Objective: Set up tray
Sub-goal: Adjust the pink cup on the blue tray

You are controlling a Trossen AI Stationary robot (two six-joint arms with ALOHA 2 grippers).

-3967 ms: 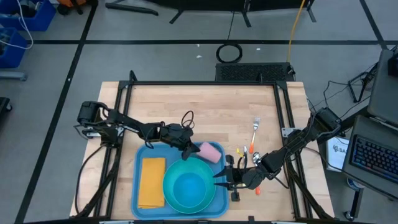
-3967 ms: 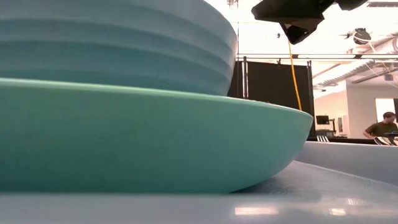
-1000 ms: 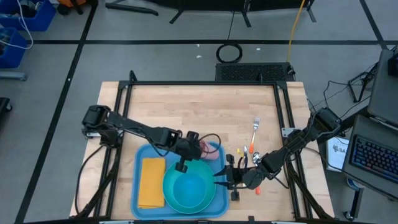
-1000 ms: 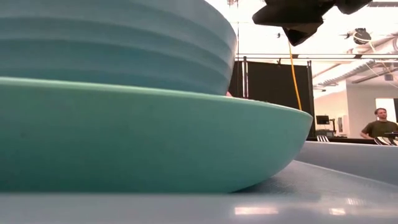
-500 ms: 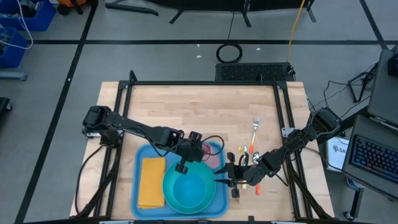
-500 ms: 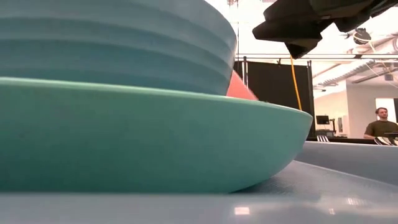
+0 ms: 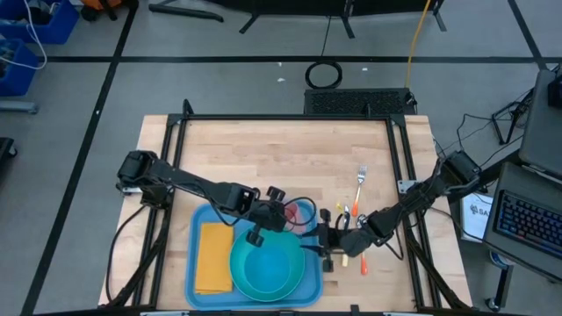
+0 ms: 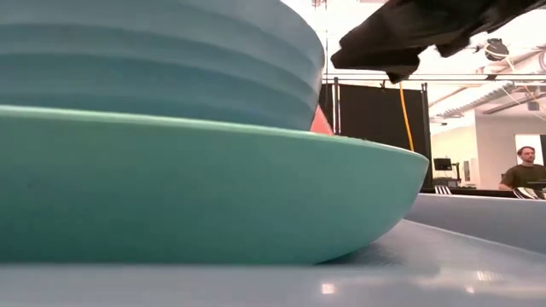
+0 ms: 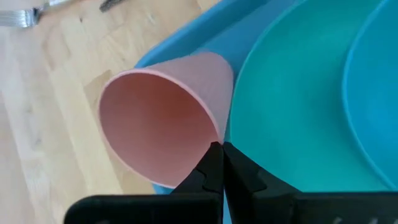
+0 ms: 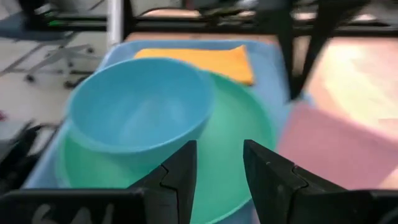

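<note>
The pink cup (image 9: 160,127) is tilted on its side at the fingers of my left gripper, so next my right gripper moves to its rim (image 9: 166,76) and helps set the cup upright next to the plate.
The blue tray (image 7: 204,215) holds an orange napkin (image 7: 213,256) and a turquoise plate (image 7: 239,254) with a blue bowl (image 7: 266,268) standing in it. A pink cup (image 7: 297,215) sits over the tray's far right corner, beside the plate; its mouth (image 9: 155,124) faces the left wrist camera. My left gripper (image 7: 283,213) is shut on the cup. My right gripper (image 7: 320,243) is open just off the tray's right edge and touches nothing. In the right wrist view its open fingers (image 10: 219,165) frame the plate (image 10: 140,102). The cup (image 10: 323,143) shows to one side there. My left gripper pinches the cup's rim (image 9: 219,138) between its two fingertips, one on the inner face and one on the outer. The cup is tilted on its side with its base pointing away from the gripper. Whether it rests on the tray (image 9: 186,40), I cannot tell.
A fork (image 7: 360,183) and orange-handled utensils (image 7: 356,211) lie on the bare wood to the right of the tray. The table's far half is open wood. A person (image 8: 522,170) stands in the room beyond the table.
My right gripper has shifted a little toward the far edge, staying open beside the tray. In the low view the pink cup's edge has come up into sight behind the plate. My left gripper has kept its hold.
</note>
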